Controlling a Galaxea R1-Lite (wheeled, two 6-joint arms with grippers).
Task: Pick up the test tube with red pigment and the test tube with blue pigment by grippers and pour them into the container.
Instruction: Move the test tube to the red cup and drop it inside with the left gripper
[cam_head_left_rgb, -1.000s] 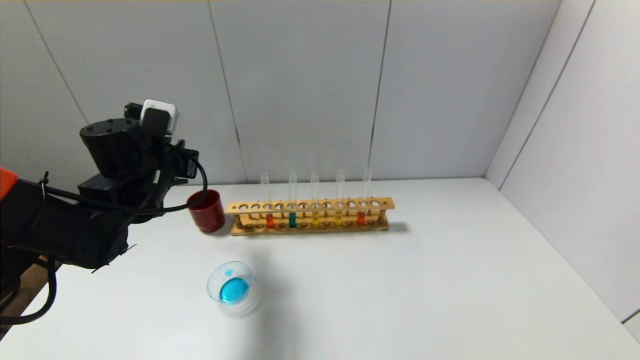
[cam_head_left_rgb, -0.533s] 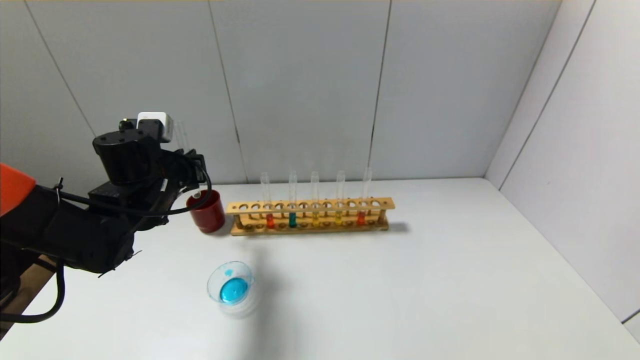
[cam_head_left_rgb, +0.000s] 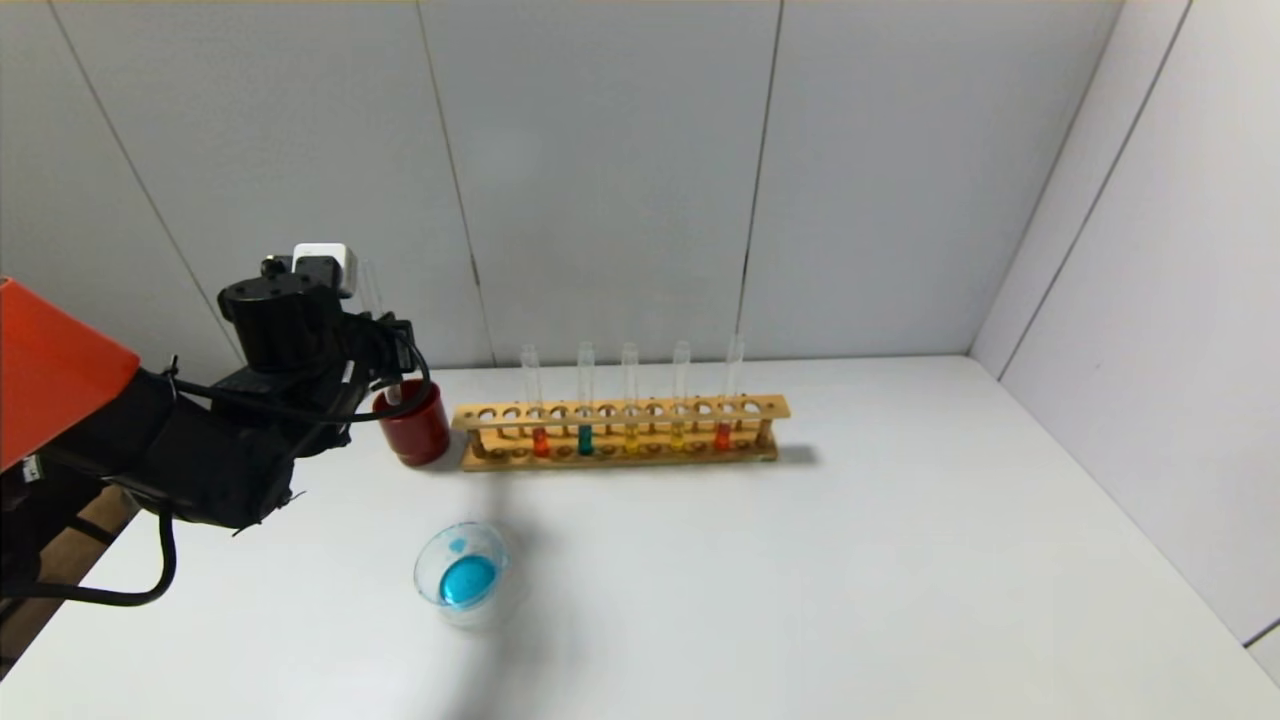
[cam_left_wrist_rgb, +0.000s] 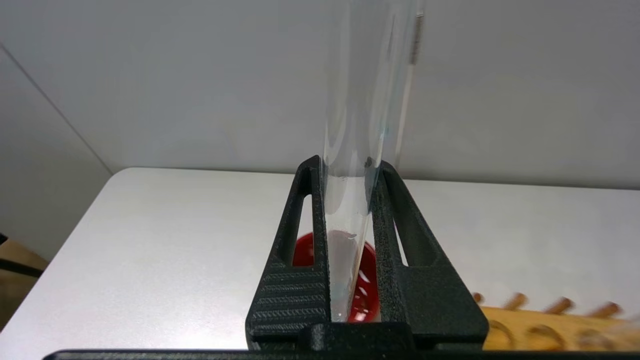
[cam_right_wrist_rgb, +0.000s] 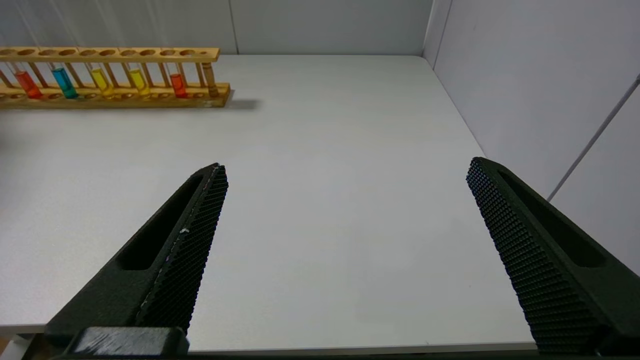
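Note:
The clear test tube's round bottom (cam_head_left_rgb: 393, 394) is pointing down into the dark red cup (cam_head_left_rgb: 416, 430). My left gripper should go down next until the tube stands inside, and then let go.
My left gripper (cam_head_left_rgb: 385, 345) is shut on a clear test tube (cam_head_left_rgb: 372, 288), held upright with its round bottom at the mouth of the dark red cup (cam_head_left_rgb: 415, 430). In the left wrist view the tube (cam_left_wrist_rgb: 367, 75) stands between my gripper's jaws (cam_left_wrist_rgb: 348, 167) above the cup (cam_left_wrist_rgb: 367, 287) and shows no liquid. The container (cam_head_left_rgb: 490, 540), a clear glass dish, holds a pool of blue liquid. Two tubes with red liquid (cam_head_left_rgb: 540, 441) (cam_head_left_rgb: 722, 436) stand in the wooden rack (cam_head_left_rgb: 620, 410). My right gripper (cam_right_wrist_rgb: 346, 165) is open and empty over bare table.
The rack also holds a teal tube (cam_head_left_rgb: 585, 440) and two yellow tubes (cam_head_left_rgb: 631, 440). It shows in the right wrist view (cam_right_wrist_rgb: 115, 52) at the far side. Grey walls close in the back and right of the white table (cam_head_left_rgb: 850, 560).
My left arm has moved right toward the cup. The held tube came into sight, upright, and its bottom has come down to the cup's mouth.

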